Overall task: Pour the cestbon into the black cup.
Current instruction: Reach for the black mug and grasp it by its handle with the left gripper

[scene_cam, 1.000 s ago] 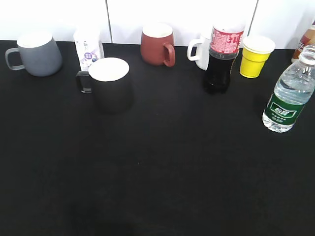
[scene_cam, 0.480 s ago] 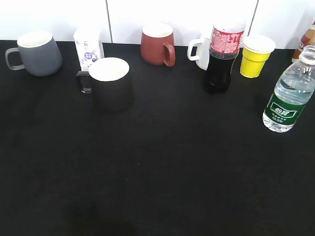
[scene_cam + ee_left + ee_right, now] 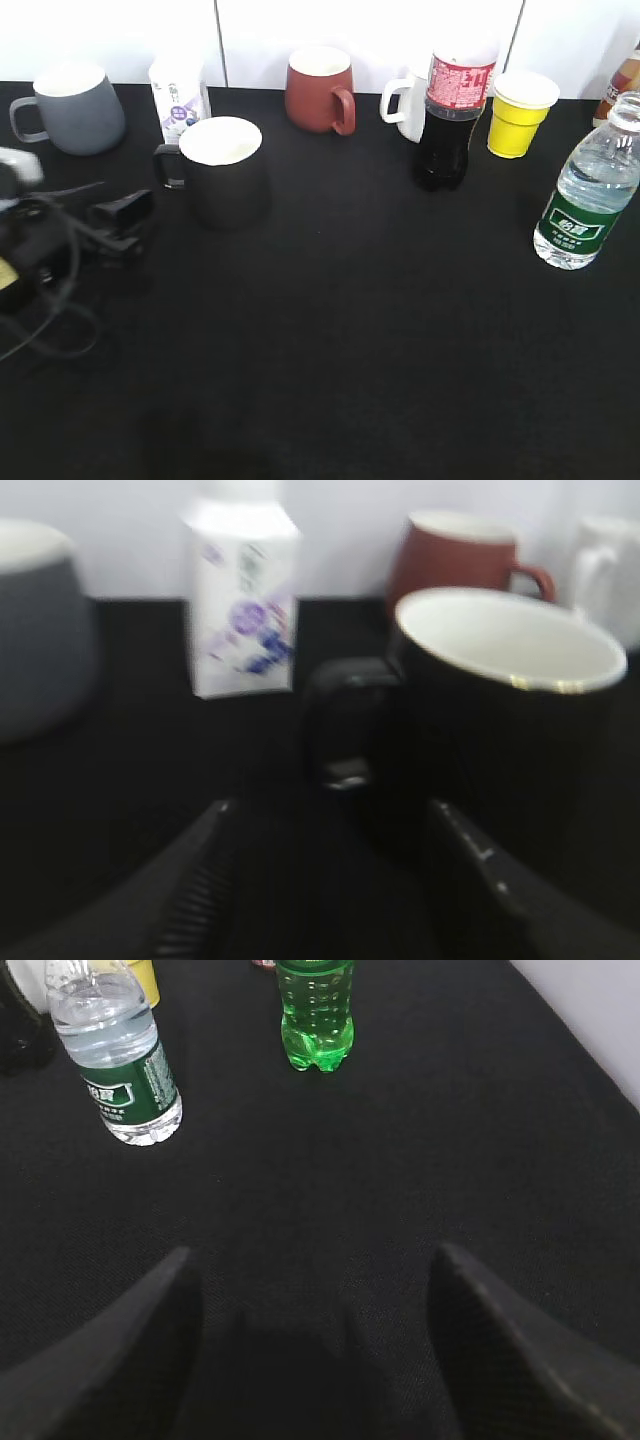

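I expect the cestbon to let its water run straight into the black cup when I tip it, since the cestbon's clear opening (image 3: 626, 111) stands open.
The cestbon (image 3: 590, 190), a clear bottle with a green label, stands upright on the black table at the right edge of the exterior view; it also shows in the right wrist view (image 3: 115, 1055). The black cup (image 3: 224, 170) with a white inside stands left of centre, handle to the left; it also shows in the left wrist view (image 3: 505, 710). My left gripper (image 3: 125, 225) is open and empty just left of the cup's handle (image 3: 345, 725), with its fingers (image 3: 330, 815) spread low over the table. My right gripper (image 3: 315, 1260) is open and empty, some way short of the cestbon; it is out of the exterior view.
At the back stand a grey mug (image 3: 75, 108), a small white carton (image 3: 178, 95), a brick-red mug (image 3: 320, 90), a white mug (image 3: 405, 105), a cola bottle (image 3: 452, 115) and a yellow cup (image 3: 520, 112). A green bottle (image 3: 315, 1015) stands right of the cestbon.
My left arm has come into the exterior view from the left edge and now reaches toward the black cup's handle. The objects have not moved.
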You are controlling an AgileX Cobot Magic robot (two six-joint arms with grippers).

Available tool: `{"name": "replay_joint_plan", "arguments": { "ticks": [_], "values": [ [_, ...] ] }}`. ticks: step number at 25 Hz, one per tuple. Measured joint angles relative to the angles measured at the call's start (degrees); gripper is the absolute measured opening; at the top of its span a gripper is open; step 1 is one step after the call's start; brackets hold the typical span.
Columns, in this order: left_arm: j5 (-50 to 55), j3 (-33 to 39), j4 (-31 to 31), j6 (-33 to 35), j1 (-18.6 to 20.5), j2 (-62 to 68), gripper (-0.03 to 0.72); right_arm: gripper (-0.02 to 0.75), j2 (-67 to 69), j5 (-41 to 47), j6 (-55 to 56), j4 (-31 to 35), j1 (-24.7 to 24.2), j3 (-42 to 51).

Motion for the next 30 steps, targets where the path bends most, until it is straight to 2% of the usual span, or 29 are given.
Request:
{"name": "replay_joint_plan", "arguments": {
  "ticks": [7,11,30],
  "values": [
    [-0.38,-5.45,0.1,0.0,0.0,5.85,0.438,0.534,0.0,0.0,0.0,0.0,0.0,0.0],
    [-0.38,-5.88,-1.54,-0.05,0.0,6.57,0.438,0.534,0.0,0.0,0.0,0.0,0.0,0.0],
    [-0.17,-12.92,-1.32,-0.15,0.0,10.77,0.437,0.534,0.0,0.0,0.0,0.0,0.0,0.0]
  ]
}}
